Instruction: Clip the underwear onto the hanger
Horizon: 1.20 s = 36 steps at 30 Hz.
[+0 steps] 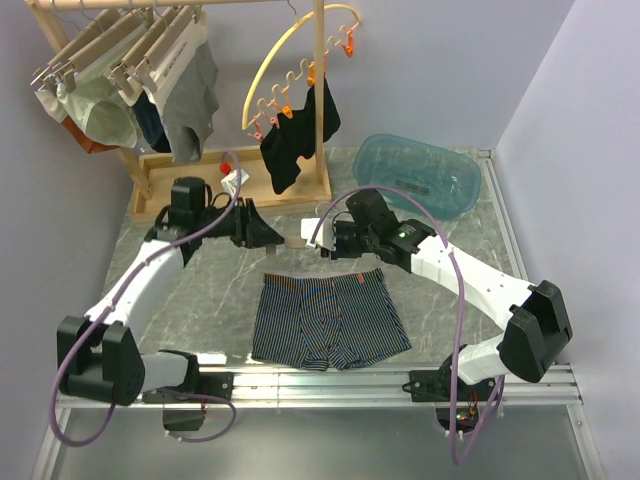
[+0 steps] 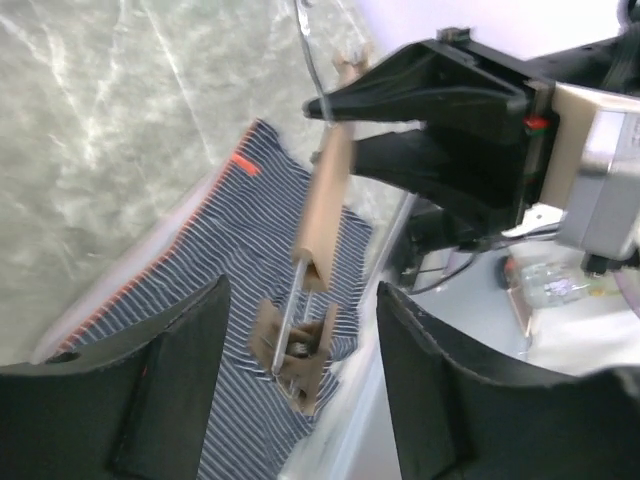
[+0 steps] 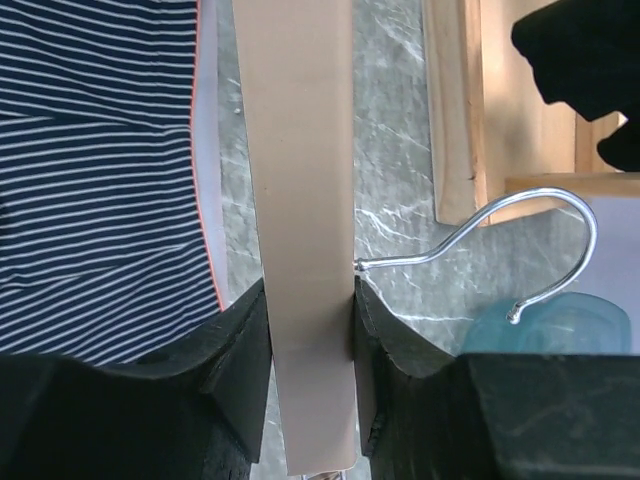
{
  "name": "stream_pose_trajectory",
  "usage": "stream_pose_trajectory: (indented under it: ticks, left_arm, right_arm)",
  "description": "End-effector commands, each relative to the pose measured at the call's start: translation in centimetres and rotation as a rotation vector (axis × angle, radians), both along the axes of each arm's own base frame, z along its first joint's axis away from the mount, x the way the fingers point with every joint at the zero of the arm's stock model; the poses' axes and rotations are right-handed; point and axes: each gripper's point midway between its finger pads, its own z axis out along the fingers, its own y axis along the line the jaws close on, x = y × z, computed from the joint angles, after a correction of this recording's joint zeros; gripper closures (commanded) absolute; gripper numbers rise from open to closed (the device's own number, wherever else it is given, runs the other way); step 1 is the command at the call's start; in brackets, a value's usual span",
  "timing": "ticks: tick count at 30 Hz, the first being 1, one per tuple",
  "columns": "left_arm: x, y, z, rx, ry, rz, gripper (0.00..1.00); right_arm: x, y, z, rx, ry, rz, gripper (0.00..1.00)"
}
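The hanger's clip (image 2: 293,356) is hanging crooked between the open fingers of my left gripper. I should line up my left gripper with the bar and squeeze the clip's sides (image 2: 266,334).
The underwear (image 1: 325,320), navy with pale pinstripes, lies flat on the table near the front edge; it also shows in the left wrist view (image 2: 230,300) and the right wrist view (image 3: 100,170). My right gripper (image 1: 338,240) is shut on the middle of the hanger (image 3: 300,180) and holds its pale wooden bar (image 1: 297,242) just above the waistband, with the wire hook (image 3: 500,225) pointing away. My left gripper (image 1: 265,232) is open at the bar's left end. In the left wrist view the hanger's clip (image 2: 300,350) hangs between the open fingers (image 2: 180,370), apart from both.
A wooden rack (image 1: 200,190) stands at the back left with several hangers and garments (image 1: 130,80). A yellow arc with orange pegs (image 1: 290,80) holds a black garment (image 1: 295,140). A blue basin (image 1: 420,175) sits at the back right.
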Motion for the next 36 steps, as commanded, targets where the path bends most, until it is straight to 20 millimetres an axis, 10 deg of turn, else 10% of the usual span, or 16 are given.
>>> stream_pose_trajectory:
  ticks: [1, 5, 14, 28, 36]
  left_arm:
    - [-0.5, 1.6, -1.7, 0.170, -0.020, -0.082, 0.33]
    - [-0.6, 1.7, -1.7, 0.195, -0.079, -0.194, 0.19]
    - [-1.6, 0.9, -1.5, 0.113, -0.073, -0.404, 0.21]
    - [-1.4, -0.3, -2.3, 0.054, 0.009, -0.404, 0.57]
    - [-1.8, -0.6, -2.4, -0.002, 0.048, -0.429, 1.00]
  right_arm:
    - [1.0, -0.1, 1.8, 0.008, -0.096, -0.002, 1.00]
    - [0.4, -0.1, 1.5, -0.014, -0.079, 0.031, 1.00]
    - [-0.2, 0.1, 1.0, -0.049, -0.081, 0.070, 1.00]
    - [-0.3, 0.1, 0.7, -0.074, -0.097, 0.076, 1.00]
    - [-0.1, 0.1, 0.6, -0.085, -0.105, 0.076, 1.00]
